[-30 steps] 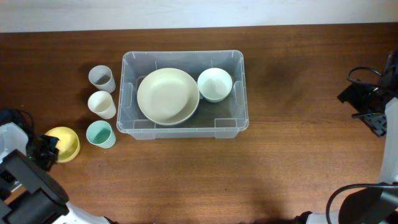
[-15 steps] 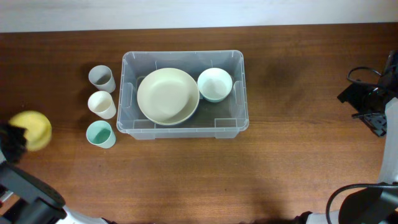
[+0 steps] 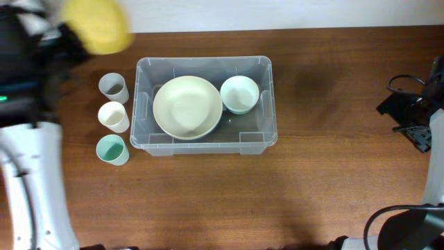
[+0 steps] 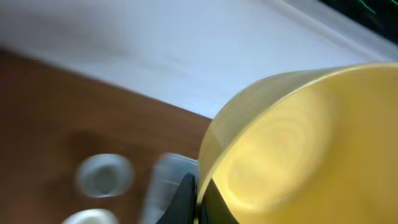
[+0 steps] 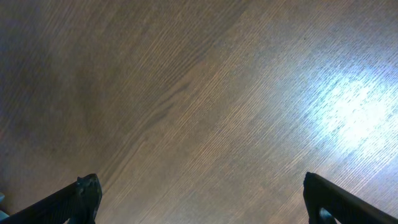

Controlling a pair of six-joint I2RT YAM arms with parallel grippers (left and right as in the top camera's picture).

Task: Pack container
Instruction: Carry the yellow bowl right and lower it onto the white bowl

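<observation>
The yellow bowl (image 3: 99,26) has its opening up, just like the empty small pale bowl (image 3: 240,94), so the robot's left gripper should go on carrying the yellow bowl over until the two sit one inside the other.
The container (image 3: 271,104) is a clear bin in the middle of the table. It holds a large cream bowl (image 3: 186,107) and a small pale bowl (image 3: 240,94). My left gripper (image 4: 198,200) is shut on the rim of a yellow bowl (image 4: 298,143), one finger inside and one outside. The overhead view shows that yellow bowl (image 3: 98,25), blurred, raised high over the back left, beyond the container's far left corner. Over bare wood at the far right, my right gripper (image 5: 202,199) stands wide open and holds nothing.
Three cups stand in a column left of the container: grey (image 3: 113,87), white (image 3: 114,116) and teal (image 3: 112,149). The right arm (image 3: 415,118) and its cables sit at the table's right edge. A white wall runs behind the table's far edge.
My left gripper has carried the yellow bowl up off the table at the front left and swung it to the back left, above the cups. The right arm has not moved.
</observation>
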